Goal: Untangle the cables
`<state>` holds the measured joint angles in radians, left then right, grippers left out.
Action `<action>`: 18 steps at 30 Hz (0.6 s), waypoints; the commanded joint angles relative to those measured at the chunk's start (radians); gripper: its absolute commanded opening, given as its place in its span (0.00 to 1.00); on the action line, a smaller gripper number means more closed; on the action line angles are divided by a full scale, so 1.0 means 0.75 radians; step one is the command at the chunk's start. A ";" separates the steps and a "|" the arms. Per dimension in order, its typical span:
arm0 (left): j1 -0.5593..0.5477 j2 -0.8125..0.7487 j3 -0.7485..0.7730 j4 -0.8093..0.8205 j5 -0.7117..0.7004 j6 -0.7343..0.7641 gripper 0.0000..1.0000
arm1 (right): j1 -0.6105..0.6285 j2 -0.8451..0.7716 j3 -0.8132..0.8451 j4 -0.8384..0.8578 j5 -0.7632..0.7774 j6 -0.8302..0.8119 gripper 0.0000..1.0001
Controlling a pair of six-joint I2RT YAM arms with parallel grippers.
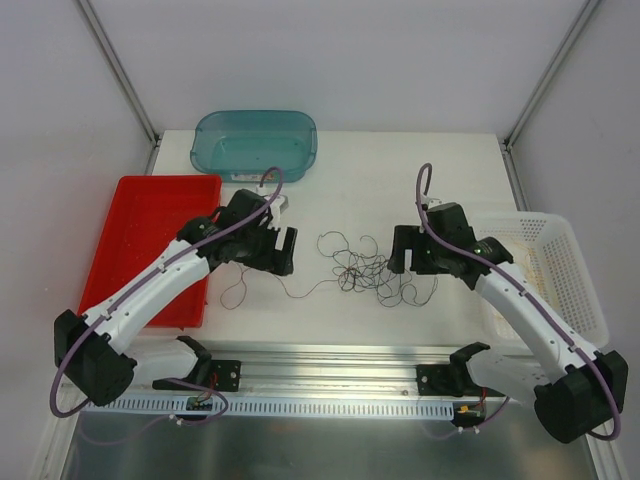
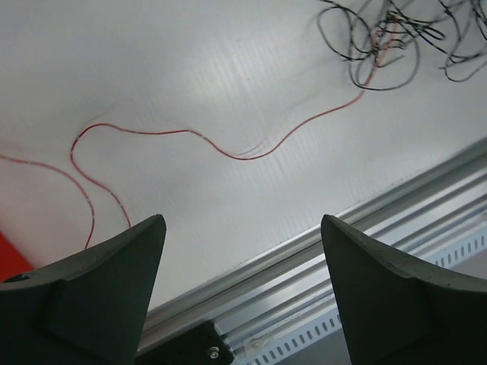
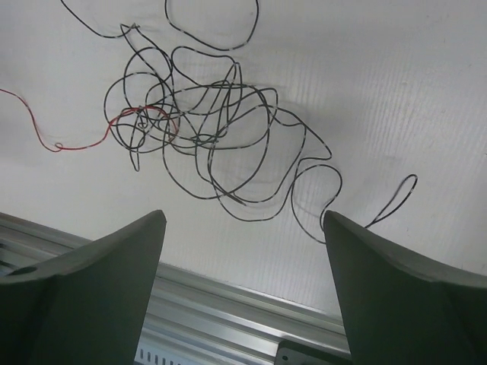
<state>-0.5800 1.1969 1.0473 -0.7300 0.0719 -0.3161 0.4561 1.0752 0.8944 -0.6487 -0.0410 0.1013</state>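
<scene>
With the red cable's end (image 3: 166,114) caught in the dark loops, my left gripper should draw the red cable out (image 1: 318,287) while my right gripper holds the loops.
The cables (image 1: 375,272) lie as a loose tangle of thin dark loops on the white table between my two arms. A red cable (image 1: 300,291) trails out of the tangle toward the left. My left gripper (image 1: 279,250) hovers left of the tangle, open and empty. In the left wrist view the red cable (image 2: 251,154) snakes across the table beyond the left gripper (image 2: 242,228), with the dark cables (image 2: 380,38) at the top right. My right gripper (image 1: 401,250) is open just right of the tangle. The right wrist view has the dark cables (image 3: 205,129) ahead of the right gripper (image 3: 243,224), nothing between its fingers.
A red tray (image 1: 150,240) lies at the left under my left arm. A teal tub (image 1: 255,140) stands at the back. A white basket (image 1: 555,270) sits at the right. An aluminium rail (image 1: 340,360) runs along the table's near edge.
</scene>
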 commanded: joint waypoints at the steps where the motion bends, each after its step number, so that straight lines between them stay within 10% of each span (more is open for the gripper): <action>1: -0.090 0.018 0.066 0.008 0.121 0.245 0.84 | 0.012 -0.061 0.059 -0.017 -0.019 -0.016 0.90; 18: -0.339 0.664 0.275 0.337 0.270 0.565 0.55 | 0.016 -0.149 -0.027 0.020 -0.041 0.086 0.96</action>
<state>-0.8253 1.6474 1.2125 -0.5343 0.2276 0.0422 0.4610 0.9878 0.8921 -0.6590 -0.0513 0.1257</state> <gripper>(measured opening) 0.575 0.957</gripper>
